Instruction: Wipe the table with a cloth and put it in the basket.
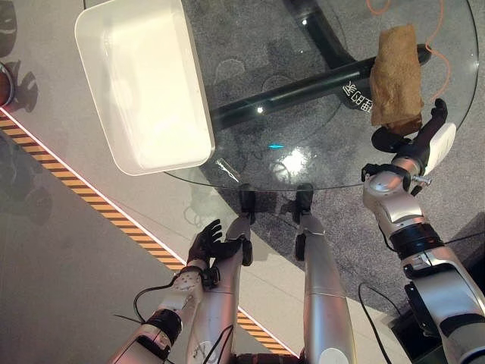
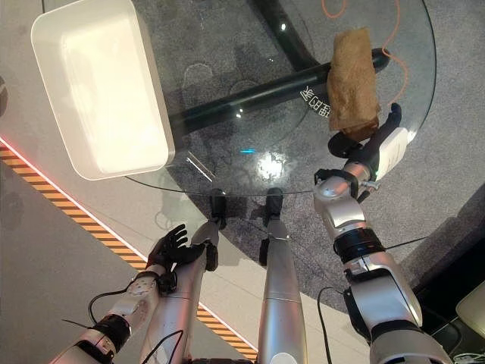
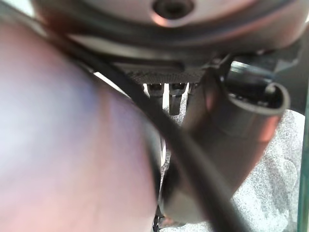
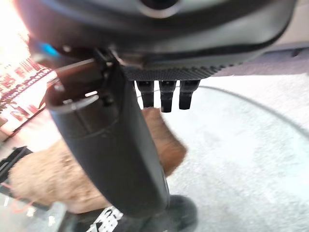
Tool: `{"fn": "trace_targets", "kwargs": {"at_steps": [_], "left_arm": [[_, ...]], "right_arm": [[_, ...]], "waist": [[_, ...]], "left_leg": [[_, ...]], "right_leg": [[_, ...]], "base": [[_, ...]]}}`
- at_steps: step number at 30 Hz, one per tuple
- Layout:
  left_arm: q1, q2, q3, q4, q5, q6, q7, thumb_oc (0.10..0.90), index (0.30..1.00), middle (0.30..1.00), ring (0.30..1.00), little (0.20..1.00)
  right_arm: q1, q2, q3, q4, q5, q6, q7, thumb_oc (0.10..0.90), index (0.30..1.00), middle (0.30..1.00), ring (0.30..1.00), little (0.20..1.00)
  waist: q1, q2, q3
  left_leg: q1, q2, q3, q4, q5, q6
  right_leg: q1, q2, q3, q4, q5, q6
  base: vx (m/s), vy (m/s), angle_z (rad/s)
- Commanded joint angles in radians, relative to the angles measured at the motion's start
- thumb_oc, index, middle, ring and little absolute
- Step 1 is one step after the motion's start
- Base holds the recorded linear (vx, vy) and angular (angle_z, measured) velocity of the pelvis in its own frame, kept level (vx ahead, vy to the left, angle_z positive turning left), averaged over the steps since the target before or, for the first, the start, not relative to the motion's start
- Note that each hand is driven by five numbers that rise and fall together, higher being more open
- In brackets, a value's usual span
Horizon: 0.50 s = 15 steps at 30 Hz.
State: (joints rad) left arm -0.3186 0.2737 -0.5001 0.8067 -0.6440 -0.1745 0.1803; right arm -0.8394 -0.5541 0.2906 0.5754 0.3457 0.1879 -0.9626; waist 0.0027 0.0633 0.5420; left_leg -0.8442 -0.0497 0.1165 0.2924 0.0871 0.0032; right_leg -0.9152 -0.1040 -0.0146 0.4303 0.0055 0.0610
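The brown cloth is folded into a narrow piece (image 1: 396,76), so it should stay bunched together when I carry it by its near end (image 1: 402,123).
A brown cloth (image 1: 395,72) lies on the right side of the round glass table (image 1: 288,121), its near end close to the table's edge. My right hand (image 1: 424,144) is at that near end, open. The thumb (image 4: 116,159) reaches out on one side of the cloth (image 4: 43,179) and the straight fingers on the other. The white rectangular basket (image 1: 198,106) stands on the table's left side and juts out past the rim. My left hand (image 1: 204,244) hangs low below the table's near edge with relaxed, open fingers and holds nothing.
Through the glass I see the table's black base beam (image 1: 303,91) and an orange cable (image 1: 439,45) on the floor. A yellow and black striped tape (image 1: 91,197) runs across the floor at the left. A dark round object (image 1: 4,83) sits at the left edge.
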Motion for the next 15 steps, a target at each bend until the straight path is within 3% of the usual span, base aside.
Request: {"fn": "trace_targets", "kwargs": {"at_steps": [1, 10, 15], "left_arm": [[0.076, -0.021, -0.025, -0.037, -0.011, 0.008, 0.008, 0.8, 0.9, 0.9, 0.9, 0.9], [0.082, -0.013, -0.03, -0.043, -0.025, 0.006, 0.004, 0.8, 0.9, 0.9, 0.9, 0.9], [0.078, -0.007, -0.027, -0.05, -0.029, 0.004, -0.001, 0.8, 0.9, 0.9, 0.9, 0.9]], "right_arm": [[-0.024, -0.137, 0.017, -0.035, -0.055, -0.039, -0.024, 0.8, 0.9, 0.9, 0.9, 0.9], [-0.081, -0.169, 0.037, -0.054, -0.056, -0.039, 0.022, 0.8, 0.9, 0.9, 0.9, 0.9], [-0.082, -0.174, 0.042, -0.03, -0.048, 0.006, 0.018, 0.8, 0.9, 0.9, 0.9, 0.9]], "waist": [[-0.011, 0.068, -0.022], [-0.009, 0.073, -0.022], [-0.007, 0.074, -0.022]], "left_leg": [[-0.036, -0.048, -0.079, 0.132, -0.124, -0.006], [-0.047, -0.049, -0.077, 0.132, -0.121, -0.009], [-0.055, -0.048, -0.077, 0.135, -0.12, -0.011]], "right_leg": [[-0.012, 0.059, -0.01, -0.027, 0.009, 0.009], [-0.026, 0.063, -0.007, -0.02, 0.007, 0.01], [-0.034, 0.062, -0.008, -0.016, 0.008, 0.012]], "base": [[0.01, 0.015, 0.03], [0.0, 0.0, 0.0], [0.0, 0.0, 0.0]]}}
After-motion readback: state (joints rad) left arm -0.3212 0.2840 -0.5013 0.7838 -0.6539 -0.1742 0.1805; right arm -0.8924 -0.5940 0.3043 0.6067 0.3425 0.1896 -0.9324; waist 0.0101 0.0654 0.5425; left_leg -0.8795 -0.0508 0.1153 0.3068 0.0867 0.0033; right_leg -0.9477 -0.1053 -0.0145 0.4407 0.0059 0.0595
